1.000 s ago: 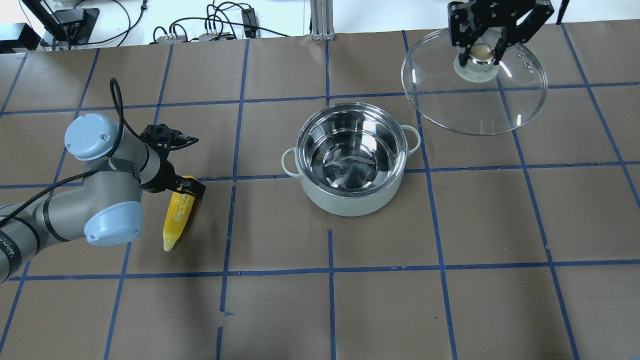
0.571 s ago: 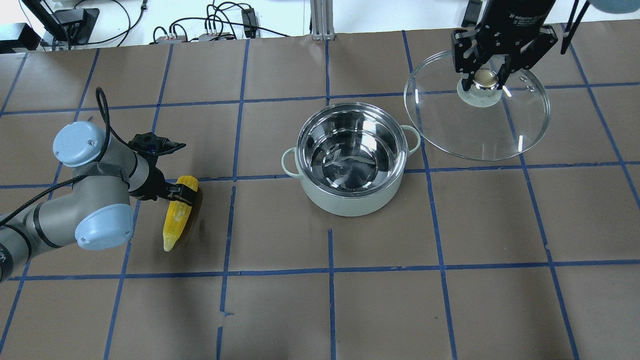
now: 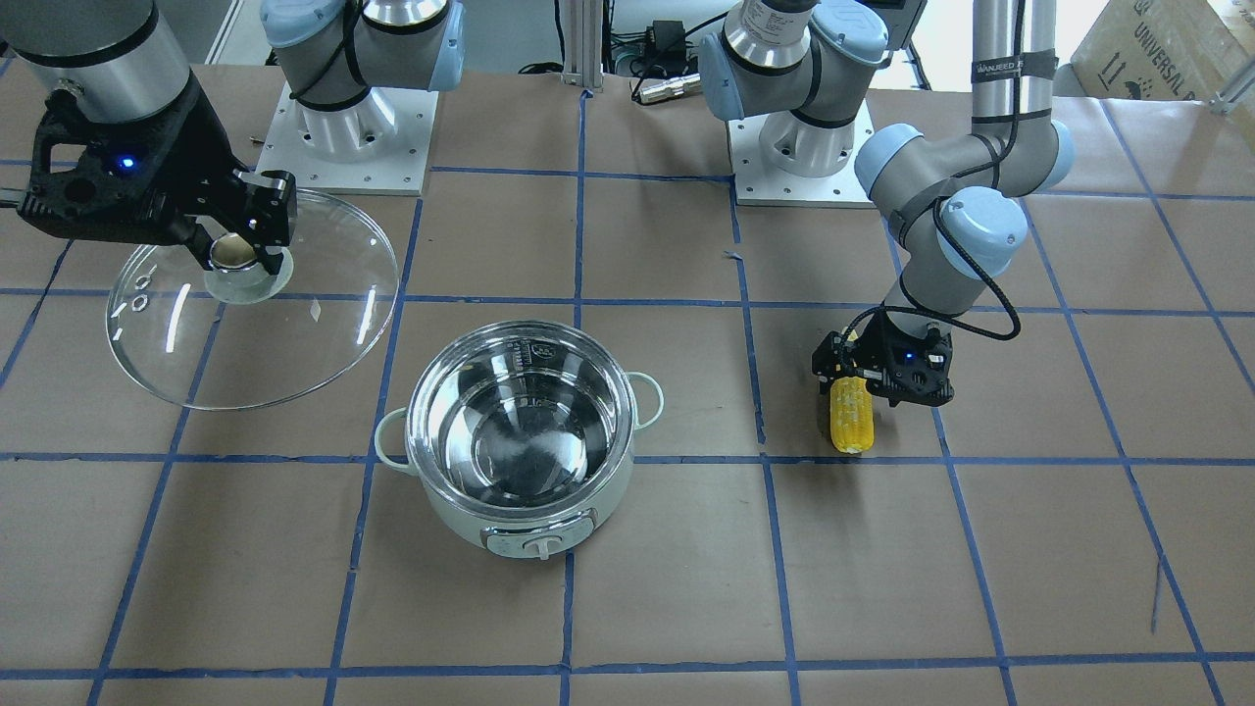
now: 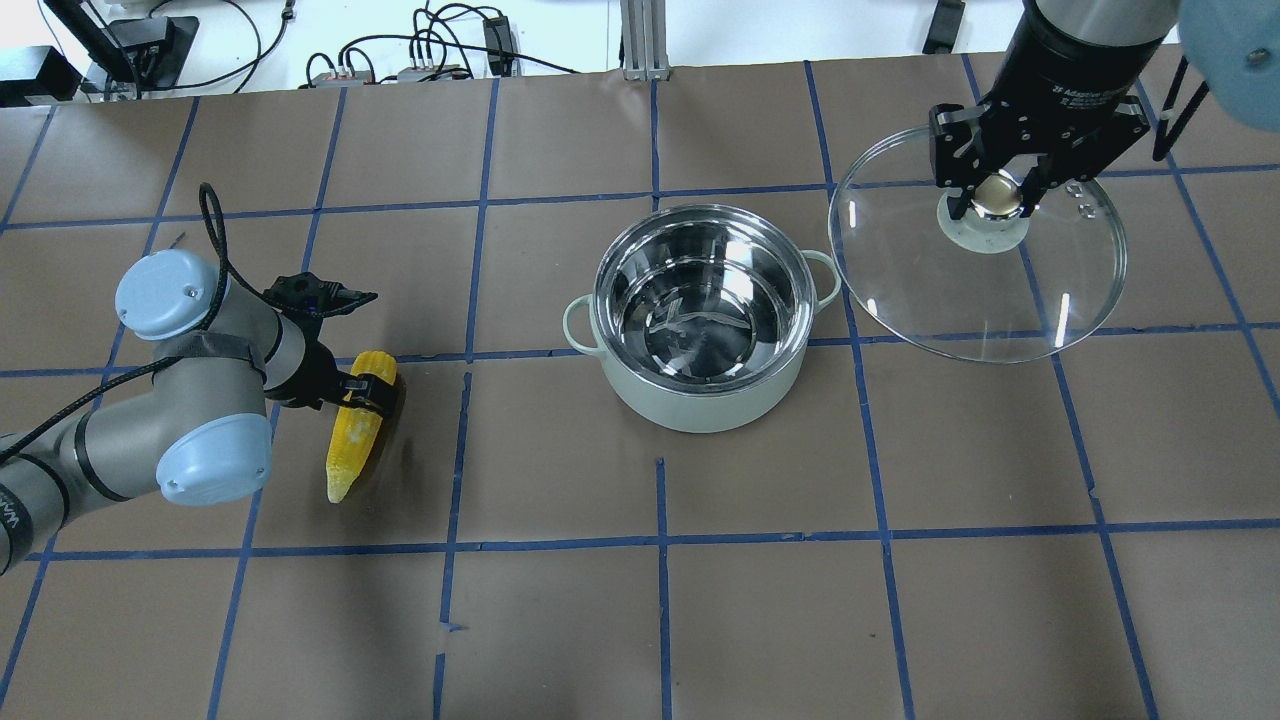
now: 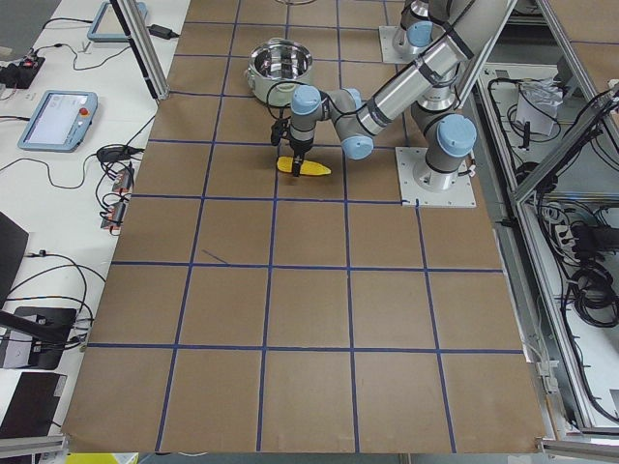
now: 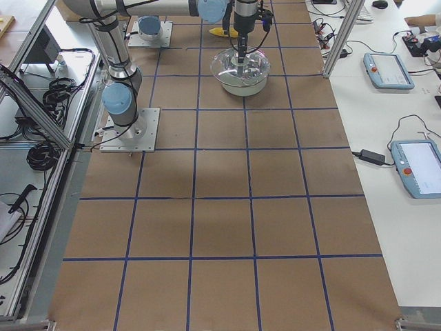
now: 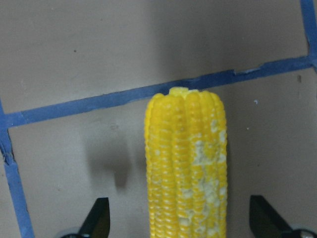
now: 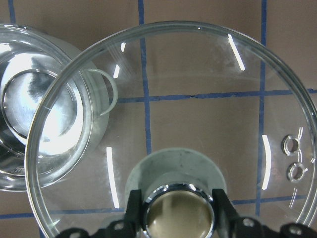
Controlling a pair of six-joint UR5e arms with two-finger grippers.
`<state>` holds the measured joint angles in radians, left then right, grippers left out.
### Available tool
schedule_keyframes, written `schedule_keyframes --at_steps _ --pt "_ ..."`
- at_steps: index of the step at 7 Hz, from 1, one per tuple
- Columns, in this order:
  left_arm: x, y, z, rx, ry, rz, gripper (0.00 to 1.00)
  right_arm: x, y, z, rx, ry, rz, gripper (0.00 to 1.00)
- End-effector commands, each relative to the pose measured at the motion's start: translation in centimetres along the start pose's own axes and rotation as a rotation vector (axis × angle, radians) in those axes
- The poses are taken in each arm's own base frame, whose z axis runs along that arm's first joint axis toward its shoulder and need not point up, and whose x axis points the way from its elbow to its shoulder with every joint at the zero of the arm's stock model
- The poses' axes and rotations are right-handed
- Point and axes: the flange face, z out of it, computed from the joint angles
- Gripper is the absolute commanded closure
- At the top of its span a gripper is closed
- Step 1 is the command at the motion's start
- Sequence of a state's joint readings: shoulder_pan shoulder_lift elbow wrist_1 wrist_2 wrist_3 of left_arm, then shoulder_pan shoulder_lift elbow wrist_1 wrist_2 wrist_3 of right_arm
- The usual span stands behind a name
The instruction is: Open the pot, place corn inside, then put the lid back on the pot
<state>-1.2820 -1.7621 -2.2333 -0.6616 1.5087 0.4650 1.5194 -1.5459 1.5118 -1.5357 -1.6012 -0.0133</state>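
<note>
I expect the corn (image 3: pixel 852 417) to squash inward between the fingers when I lift it, because pale, worn patches (image 7: pixel 201 154) break its yellow skin like a foam toy's.
The pale green pot (image 4: pixel 700 405) stands uncovered at the table's middle, steel inside bare; it also shows in the front view (image 3: pixel 520 515). My right gripper (image 4: pixel 995 195) is shut on the gold knob of the glass lid (image 4: pixel 985 295) and holds it above the table, to the right of the pot (image 8: pixel 29 124). The lid (image 3: pixel 284 343) does not touch the pot. The yellow corn (image 4: pixel 352 445) lies on the table at the left. My left gripper (image 7: pixel 181 223) is open, its fingers (image 7: pixel 96 220) standing apart on either side of the corn's (image 7: pixel 185 163) thick end.
Cables and power boxes (image 4: pixel 430 60) lie along the far edge beside an aluminium post (image 4: pixel 640 40). The two arm bases (image 3: pixel 343 127) (image 3: pixel 799 147) are bolted at the robot's side. Blue tape lines grid the brown table cover.
My right gripper has carried the lid to the right and toward the robot's side. My left arm shifted slightly over the corn. The corn and the pot have not moved.
</note>
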Motion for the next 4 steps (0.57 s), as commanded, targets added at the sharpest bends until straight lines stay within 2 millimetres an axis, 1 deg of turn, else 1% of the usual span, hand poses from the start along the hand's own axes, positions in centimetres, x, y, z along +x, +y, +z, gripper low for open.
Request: schedule_keyframes --at_steps 1,2,3,4 --pt "0.09 0.04 -0.26 0.006 -0.001 -0.002 0.57 0.35 0.29 -0.15 0.010 0.000 0.007 0.69" --pt "0.40 -0.18 -0.73 0.031 0.026 -0.003 0.72 0.35 0.34 -0.22 0.012 0.000 0.007 0.69" --pt "0.51 -0.23 -0.81 0.038 0.037 -0.003 0.79 0.35 0.34 -0.23 0.012 0.000 0.007 0.69" --pt "0.46 -0.40 -1.17 0.047 0.033 -0.005 0.82 0.35 0.34 -0.23 0.012 0.000 0.007 0.69"
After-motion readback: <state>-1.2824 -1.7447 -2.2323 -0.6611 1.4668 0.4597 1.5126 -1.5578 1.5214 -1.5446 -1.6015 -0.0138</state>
